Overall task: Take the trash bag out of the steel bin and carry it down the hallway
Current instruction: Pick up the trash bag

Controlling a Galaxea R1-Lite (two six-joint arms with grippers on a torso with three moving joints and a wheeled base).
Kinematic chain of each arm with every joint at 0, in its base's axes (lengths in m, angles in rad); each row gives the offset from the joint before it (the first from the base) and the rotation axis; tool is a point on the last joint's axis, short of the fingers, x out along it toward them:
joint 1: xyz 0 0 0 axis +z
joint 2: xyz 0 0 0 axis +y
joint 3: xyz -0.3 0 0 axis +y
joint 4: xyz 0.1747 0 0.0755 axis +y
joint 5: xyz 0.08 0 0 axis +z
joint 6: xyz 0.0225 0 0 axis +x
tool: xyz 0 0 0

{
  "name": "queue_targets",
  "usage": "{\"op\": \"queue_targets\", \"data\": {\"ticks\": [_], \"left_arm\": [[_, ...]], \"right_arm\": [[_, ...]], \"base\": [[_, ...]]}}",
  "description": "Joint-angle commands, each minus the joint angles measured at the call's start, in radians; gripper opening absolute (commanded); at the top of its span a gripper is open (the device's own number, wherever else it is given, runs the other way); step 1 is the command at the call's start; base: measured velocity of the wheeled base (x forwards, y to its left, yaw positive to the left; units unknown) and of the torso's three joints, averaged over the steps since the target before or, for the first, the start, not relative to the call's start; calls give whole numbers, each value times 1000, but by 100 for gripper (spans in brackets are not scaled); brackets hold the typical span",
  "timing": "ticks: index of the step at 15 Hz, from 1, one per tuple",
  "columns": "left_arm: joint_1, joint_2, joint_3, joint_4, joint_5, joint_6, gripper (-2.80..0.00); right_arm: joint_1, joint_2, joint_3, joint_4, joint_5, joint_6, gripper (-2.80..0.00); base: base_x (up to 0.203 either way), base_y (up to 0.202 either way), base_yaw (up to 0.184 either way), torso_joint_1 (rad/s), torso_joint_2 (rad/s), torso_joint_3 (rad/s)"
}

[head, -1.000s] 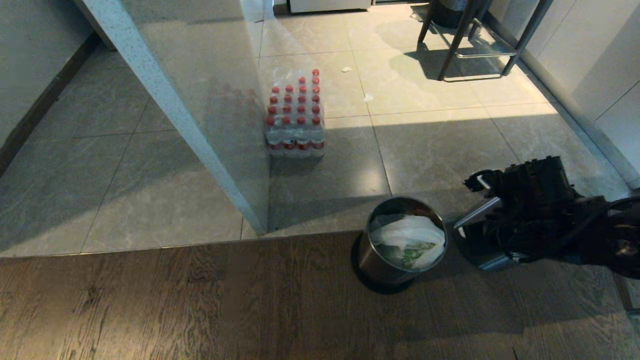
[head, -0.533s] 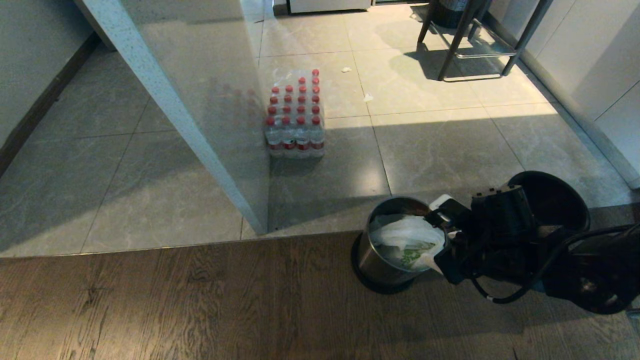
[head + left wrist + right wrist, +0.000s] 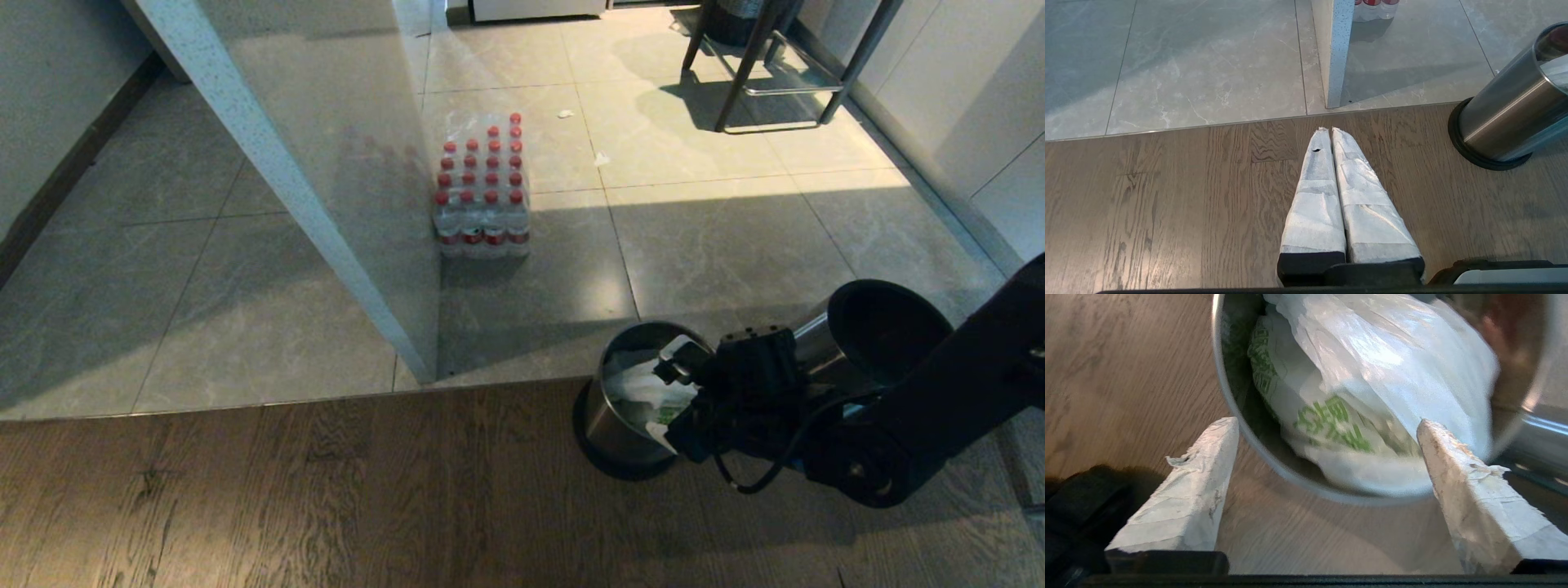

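Note:
Next, I move my right gripper's open fingers inside, around the trash bag's white bulge (image 3: 1383,367), before closing them, since one finger hangs outside the steel bin's rim (image 3: 1245,430).
The steel bin (image 3: 620,420) stands on the wood floor at the edge of the tiles, its top uncovered. Inside it bulges the trash bag (image 3: 641,382), white plastic with green printing (image 3: 1331,420). My right gripper (image 3: 668,390) hovers over the bin's right rim and points down at the bag. Its taped fingers (image 3: 1208,469) stand wide apart with nothing between them, and the bin's rim (image 3: 1224,388) runs under them. My left gripper (image 3: 1331,130) is parked low over the wood floor left of the bin (image 3: 1502,118), with its fingers pressed together. The hallway tiles (image 3: 163,286) stretch ahead.
A steel piece with a black mouth (image 3: 890,327) lies on the floor right of the bin, behind my right arm. A white partition wall (image 3: 326,204) ends just left of the bin. A pack of red-capped bottles (image 3: 482,196) stands on the tiles, with chair legs (image 3: 759,73) farther back.
My right gripper has swung left from beside the bin to over its rim, tilted down and opened wide. The black-mouthed steel piece it carried now lies at the right.

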Motion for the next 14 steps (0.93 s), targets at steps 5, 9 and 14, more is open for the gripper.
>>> {"op": "queue_targets", "data": {"ticks": [5,9,14], "left_arm": [[0,0,0,0,-1,-1,-280],[0,0,0,0,0,-1,-280],[0,0,0,0,0,-1,-280]], "right_arm": [[-84,105,-94,9,26,-75,0],[-92,-31,-72,108,39,-73,0],[-108,-72,-81,169,36,-76,0]], "base": [[0,0,0,0,0,0],[0,0,0,0,0,0],[0,0,0,0,0,0]]}}
